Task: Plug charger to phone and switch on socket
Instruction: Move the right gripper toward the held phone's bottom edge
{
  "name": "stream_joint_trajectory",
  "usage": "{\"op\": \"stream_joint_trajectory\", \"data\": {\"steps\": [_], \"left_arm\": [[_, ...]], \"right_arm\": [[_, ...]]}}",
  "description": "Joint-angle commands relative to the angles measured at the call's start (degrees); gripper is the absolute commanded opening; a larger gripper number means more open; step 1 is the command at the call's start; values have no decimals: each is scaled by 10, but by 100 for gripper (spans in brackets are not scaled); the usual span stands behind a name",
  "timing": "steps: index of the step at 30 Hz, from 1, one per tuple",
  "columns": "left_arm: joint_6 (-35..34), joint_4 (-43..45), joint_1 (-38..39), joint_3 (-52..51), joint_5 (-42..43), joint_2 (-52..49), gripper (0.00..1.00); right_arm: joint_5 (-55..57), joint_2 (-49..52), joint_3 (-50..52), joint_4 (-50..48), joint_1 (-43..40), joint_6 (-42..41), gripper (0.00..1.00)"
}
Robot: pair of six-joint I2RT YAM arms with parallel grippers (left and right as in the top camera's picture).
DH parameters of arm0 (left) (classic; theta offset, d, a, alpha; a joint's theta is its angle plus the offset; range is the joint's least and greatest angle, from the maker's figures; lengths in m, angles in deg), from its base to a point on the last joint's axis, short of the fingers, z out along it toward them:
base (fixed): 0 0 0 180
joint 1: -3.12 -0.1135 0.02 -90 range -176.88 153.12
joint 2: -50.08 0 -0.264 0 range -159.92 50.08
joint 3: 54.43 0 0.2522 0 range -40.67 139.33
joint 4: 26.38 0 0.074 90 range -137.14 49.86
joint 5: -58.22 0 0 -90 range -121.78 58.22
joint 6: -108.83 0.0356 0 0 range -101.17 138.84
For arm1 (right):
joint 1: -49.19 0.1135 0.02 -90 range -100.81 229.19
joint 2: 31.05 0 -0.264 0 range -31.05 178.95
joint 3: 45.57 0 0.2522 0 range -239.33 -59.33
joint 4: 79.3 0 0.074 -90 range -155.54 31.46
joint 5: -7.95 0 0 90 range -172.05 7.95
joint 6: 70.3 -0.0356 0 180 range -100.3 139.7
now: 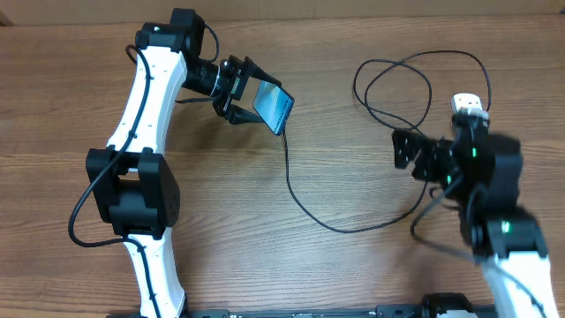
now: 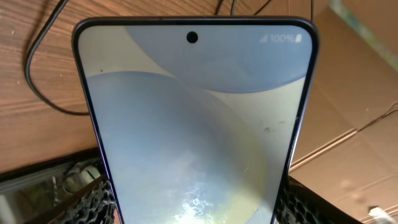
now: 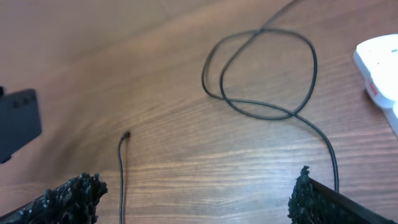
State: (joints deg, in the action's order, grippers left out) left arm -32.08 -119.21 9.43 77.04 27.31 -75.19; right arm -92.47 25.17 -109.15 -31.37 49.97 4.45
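My right gripper should keep moving toward the phone's bottom end, which sticks out free of my left gripper, until its open fingers can close there.
My left gripper [image 1: 240, 91] is shut on the phone [image 1: 274, 108] and holds it tilted above the table at the back left. In the left wrist view the gripper [image 2: 196, 208] clamps both long edges of the lit phone [image 2: 193, 124]. The charger cable [image 1: 305, 208] runs from just under the phone across the table to loops at the back right. Its small tip [image 3: 126, 134] lies on the wood, apart from the phone [image 3: 18, 121]. My right gripper [image 1: 409, 150] [image 3: 196, 199] is open and empty above the cable. The white socket [image 3: 379, 68] is mostly hidden under the right arm in the overhead view [image 1: 468, 104].
The cable loops [image 3: 261, 71] lie behind the right gripper, to the left of the socket. A cardboard surface [image 2: 354, 93] shows behind the phone in the left wrist view. The table's far edge [image 1: 353, 18] runs along the top.
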Motion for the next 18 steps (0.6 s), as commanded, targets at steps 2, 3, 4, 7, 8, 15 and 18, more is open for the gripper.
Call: {"op": "stream_joint_trajectory", "data": {"steps": [2,3,4,7,8,15,18], "left_arm": [[-49,0,2,18,21,1,38],[-56,0,2,18,21,1,38],[-63,0,2,18,21,1,38],[-84,3,2,18,20,1,37],[-90,5,2,18,20,1,37],[-162,28,2,18,-51,1,33],[-190,28,2,18,-100,1,33]], "right_arm": [[-4,94,-77,49,-3,7,100],[-4,109,-83,56,-3,7,100],[-7,123,-88,61,-3,7,100],[-33,152,-89,60,-3,7,100],[-34,159,-89,60,-3,2,100],[-130,170,-89,37,-3,-17,100],[-189,172,-88,9,0,-19,100]]}}
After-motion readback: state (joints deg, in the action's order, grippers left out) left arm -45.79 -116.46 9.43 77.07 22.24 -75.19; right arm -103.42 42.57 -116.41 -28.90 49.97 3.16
